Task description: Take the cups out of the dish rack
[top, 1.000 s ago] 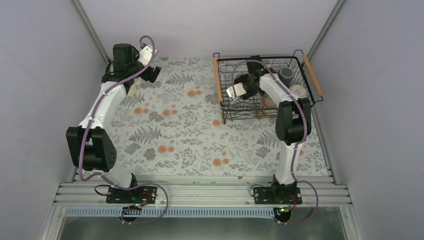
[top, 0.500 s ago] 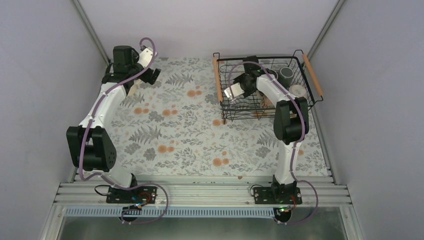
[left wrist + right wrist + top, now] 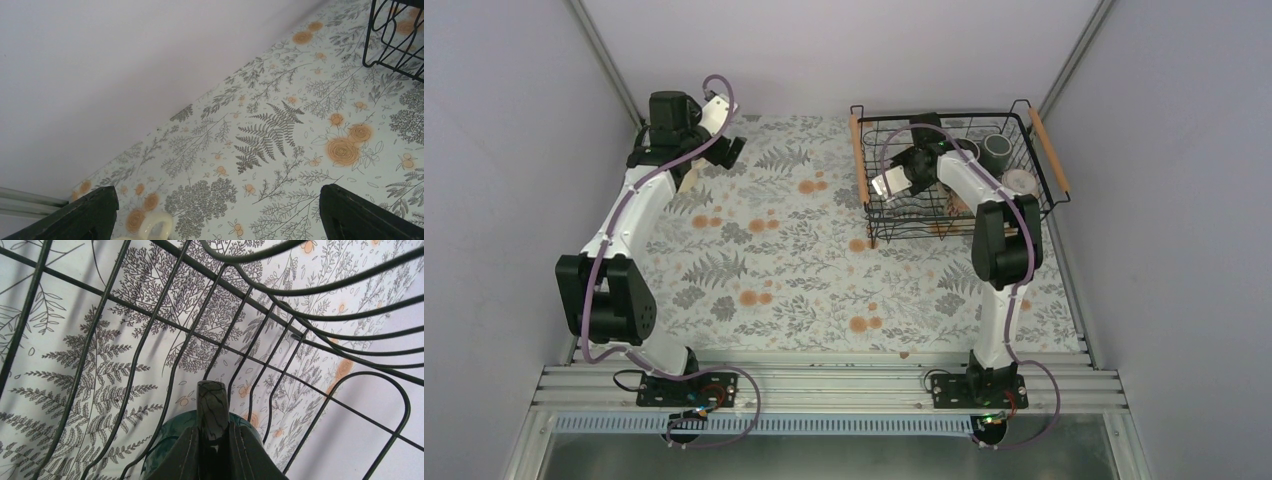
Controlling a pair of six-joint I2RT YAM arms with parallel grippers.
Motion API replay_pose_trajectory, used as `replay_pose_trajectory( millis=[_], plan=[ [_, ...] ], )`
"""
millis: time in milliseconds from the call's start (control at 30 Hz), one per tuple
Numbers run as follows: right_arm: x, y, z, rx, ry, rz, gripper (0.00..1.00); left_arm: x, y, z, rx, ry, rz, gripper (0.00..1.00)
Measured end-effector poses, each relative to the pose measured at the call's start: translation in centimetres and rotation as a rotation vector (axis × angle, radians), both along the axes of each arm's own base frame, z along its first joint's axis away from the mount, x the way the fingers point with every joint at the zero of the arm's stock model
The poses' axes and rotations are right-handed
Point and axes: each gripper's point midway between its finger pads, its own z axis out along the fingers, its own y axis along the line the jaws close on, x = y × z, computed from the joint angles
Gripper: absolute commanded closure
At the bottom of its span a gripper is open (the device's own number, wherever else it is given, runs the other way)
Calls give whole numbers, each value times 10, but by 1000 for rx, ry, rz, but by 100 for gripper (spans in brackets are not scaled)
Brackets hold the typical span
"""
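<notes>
My open left gripper should continue toward the rack and close on the cup's free side (image 3: 174, 432) while my right gripper holds the dark green cup's handle (image 3: 212, 405).
The black wire dish rack (image 3: 904, 238) with wooden bar handles stands at the far right of the table. My right gripper (image 3: 916, 158) reaches into its left half. In the right wrist view this gripper (image 3: 214, 432) is shut on the handle (image 3: 212, 407) of a dark green cup (image 3: 162, 447), seen through the rack's wires (image 3: 175, 365). More cups sit in the rack's right half: a grey one (image 3: 997, 150) and a pale patterned one (image 3: 1021, 182). My left gripper (image 3: 724, 150) hangs open over the far left of the table, holding nothing. A cream cup's handle (image 3: 150, 225) shows just below its jaws.
The table wears a floral fern cloth (image 3: 784, 260). Grey walls close in at the back and both sides. One corner of the rack (image 3: 395, 35) shows at the top right of the left wrist view. A metal rail (image 3: 824, 385) with both arm bases runs along the near edge.
My right gripper has closed on the green cup's handle and shifted slightly toward the rack's left side. The left arm has barely moved and stays open.
</notes>
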Motion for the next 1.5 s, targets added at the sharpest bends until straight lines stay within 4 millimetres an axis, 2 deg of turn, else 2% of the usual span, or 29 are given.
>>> replay_pose_trajectory(
  millis=[133, 200, 433, 633, 733, 900, 1000, 1167, 1400, 1500],
  plan=[
    [-2, 0, 7, 17, -1, -13, 96, -3, -3, 7, -13, -10, -8, 0],
    [-5, 1, 18, 30, -5, -20, 96, -5, -6, 10, -22, -15, -16, 0],
    [-11, 1, 82, 106, -97, -42, 96, -10, -32, 26, -50, -36, -79, 0],
    [-12, 0, 130, 243, -122, -94, 96, -27, -84, 43, -102, -57, -221, 0],
    [-11, -5, 150, 331, -114, -135, 96, -36, -113, 59, -169, -88, -327, 0],
    [-15, -15, 163, 453, -61, -195, 96, -52, -150, 86, -288, -124, -487, 0],
    [-18, -17, 168, 524, -18, -224, 96, -60, -177, 95, -346, -139, -602, 0],
    [-28, -11, 186, 652, 47, -243, 96, -64, -215, 78, -392, -117, -745, 0],
    [-41, -12, 232, 833, 66, -250, 96, -41, -253, 34, -457, -3, -845, 0],
    [-43, -17, 253, 893, 47, -246, 96, -35, -266, 28, -474, 17, -875, 0]
  ],
)
